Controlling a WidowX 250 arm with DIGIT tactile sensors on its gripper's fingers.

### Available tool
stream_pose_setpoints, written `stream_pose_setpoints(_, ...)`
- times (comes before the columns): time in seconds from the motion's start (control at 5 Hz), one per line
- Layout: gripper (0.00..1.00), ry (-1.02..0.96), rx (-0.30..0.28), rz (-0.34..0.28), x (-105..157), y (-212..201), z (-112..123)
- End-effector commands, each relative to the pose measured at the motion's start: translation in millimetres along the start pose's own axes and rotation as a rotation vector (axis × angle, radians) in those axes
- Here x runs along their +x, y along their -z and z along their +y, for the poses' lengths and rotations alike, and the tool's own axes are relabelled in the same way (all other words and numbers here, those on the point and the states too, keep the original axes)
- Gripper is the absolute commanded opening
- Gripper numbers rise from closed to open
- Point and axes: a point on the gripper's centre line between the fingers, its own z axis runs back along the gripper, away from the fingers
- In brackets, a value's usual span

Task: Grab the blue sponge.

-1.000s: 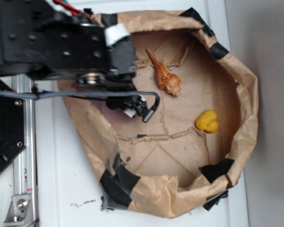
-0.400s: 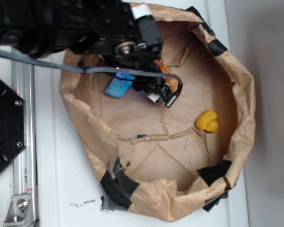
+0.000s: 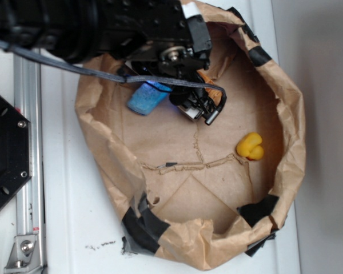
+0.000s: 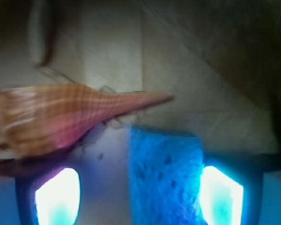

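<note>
The sponge's side is dotted with small pores (image 4: 167, 160). The blue sponge (image 3: 147, 101) will therefore squash thin between my fingers and stay wider beyond them when I pinch it.
The blue sponge (image 4: 165, 178) lies flat on the brown paper between my fingers, close to the right fingertip (image 4: 221, 194) and apart from the left one. My gripper (image 4: 139, 197) is open and low over it. From outside, the sponge (image 3: 147, 99) shows its left end from under the black arm (image 3: 148, 28), lit by a blue glow. The fingers themselves show below the arm, just right of the sponge, in that view. The orange spiral shell (image 4: 61, 119) lies just beyond the left finger, its tip pointing right above the sponge.
A crumpled paper bag wall (image 3: 292, 114), patched with black tape, rings the floor. A small yellow duck (image 3: 250, 145) sits at the right. Only a sliver of the shell (image 3: 209, 76) shows beside the arm. A grey cable (image 3: 103, 75) runs across the bag's left rim.
The arm has swung right and toward the bag's top edge, uncovering the sponge and covering the shell. In the last half second it shifted slightly further right.
</note>
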Motion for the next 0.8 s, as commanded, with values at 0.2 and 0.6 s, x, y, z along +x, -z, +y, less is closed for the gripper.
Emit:
stream_pose_setpoints(0.2,1.00,0.271,0.212,-0.041,5.6,-10.4,37.6)
stream_pose_setpoints(0.6,0.00,0.248,0.166,-0.062,6.7,-19.8,45.4)
